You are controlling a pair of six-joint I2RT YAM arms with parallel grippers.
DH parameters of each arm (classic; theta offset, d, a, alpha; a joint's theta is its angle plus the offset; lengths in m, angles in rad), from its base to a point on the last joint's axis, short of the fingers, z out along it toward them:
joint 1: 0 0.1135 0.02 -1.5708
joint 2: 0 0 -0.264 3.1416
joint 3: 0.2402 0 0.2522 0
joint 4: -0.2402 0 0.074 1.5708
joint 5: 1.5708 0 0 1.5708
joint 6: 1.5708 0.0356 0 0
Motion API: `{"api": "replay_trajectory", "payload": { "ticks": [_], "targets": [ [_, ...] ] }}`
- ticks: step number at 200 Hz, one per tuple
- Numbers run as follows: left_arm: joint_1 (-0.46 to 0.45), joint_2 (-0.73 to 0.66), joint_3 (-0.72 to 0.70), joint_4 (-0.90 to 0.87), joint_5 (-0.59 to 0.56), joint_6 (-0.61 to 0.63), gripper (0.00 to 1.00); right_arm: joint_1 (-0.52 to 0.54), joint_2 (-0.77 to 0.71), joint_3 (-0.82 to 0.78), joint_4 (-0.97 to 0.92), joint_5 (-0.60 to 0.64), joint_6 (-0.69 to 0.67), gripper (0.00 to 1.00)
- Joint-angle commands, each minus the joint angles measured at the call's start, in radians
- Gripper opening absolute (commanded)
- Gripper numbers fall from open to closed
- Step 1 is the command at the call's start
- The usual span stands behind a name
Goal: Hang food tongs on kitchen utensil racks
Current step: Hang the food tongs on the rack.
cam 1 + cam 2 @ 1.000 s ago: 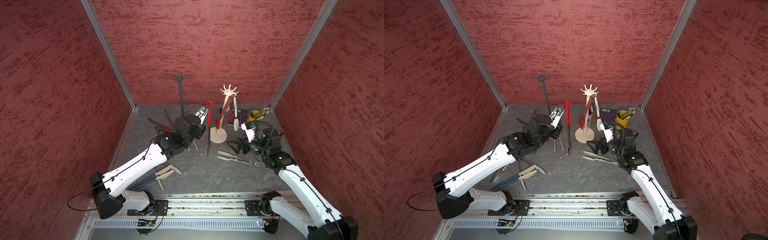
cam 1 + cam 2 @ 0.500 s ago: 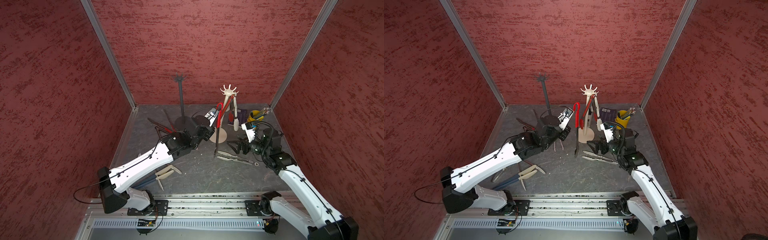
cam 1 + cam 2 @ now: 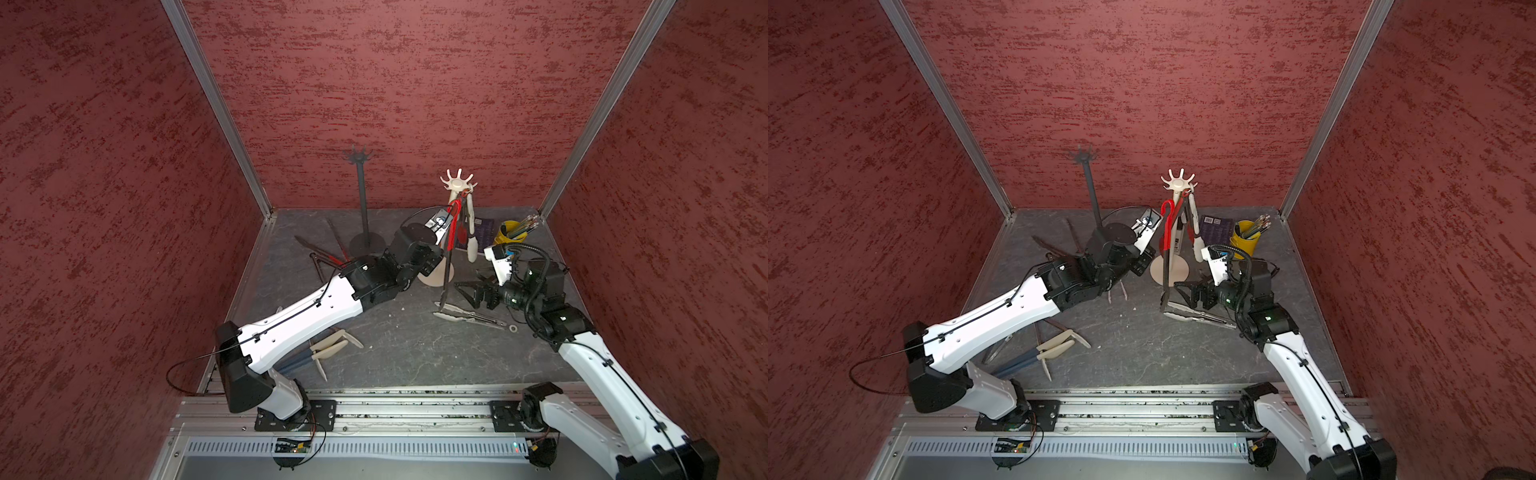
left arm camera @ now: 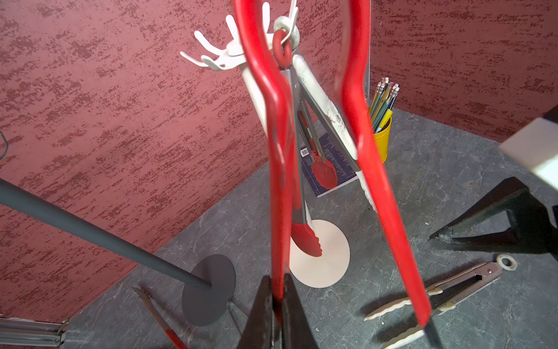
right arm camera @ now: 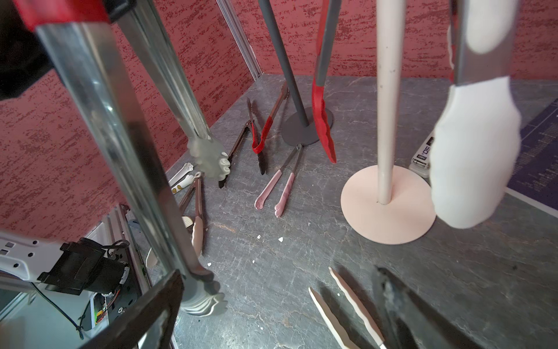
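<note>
I keep moving the red-handled tongs in with my left gripper until the loop catches a hook, as they stand upright, loop end point(image 3: 1168, 203) next to the cream-white rack's hooks point(image 3: 1178, 185).
My left gripper point(image 3: 1163, 249) is shut on one arm of the red-handled food tongs point(image 4: 279, 181), which it holds upright beside the cream-white rack point(image 3: 457, 187), loop end just below the hooks. Red-tipped tongs point(image 4: 305, 238) and white-tipped tongs point(image 4: 317, 90) hang on that rack. The dark grey rack point(image 3: 362, 195) stands bare at the back. My right gripper point(image 3: 467, 293) is open, low over the table, with cream-tipped tongs point(image 3: 469, 318) lying just in front of it. Near its finger hangs a tip of the held tongs point(image 5: 208, 299).
Several more tongs lie on the grey floor: pink-tipped point(image 5: 277, 187), red-and-black point(image 5: 259, 133), cream and blue ones point(image 3: 332, 345) under the left arm. A yellow cup of pencils point(image 3: 509, 237) and a dark booklet point(image 3: 482, 230) sit at the back right. Red walls close in.
My left arm has carried the red-handled tongs to the right, from near the dark grey rack over to the cream-white rack. The right arm has stayed where it was.
</note>
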Motion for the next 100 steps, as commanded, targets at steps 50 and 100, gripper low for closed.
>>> {"api": "replay_trajectory", "payload": {
  "ticks": [50,100],
  "targets": [
    [0.031,0.038,0.084,-0.037,0.011,-0.052,0.1,0.006,-0.023,-0.01,0.004,0.005,0.007,0.99],
    [0.043,0.077,0.131,-0.052,0.024,-0.051,0.1,0.006,-0.03,-0.017,0.004,0.006,0.01,0.99]
  ]
}}
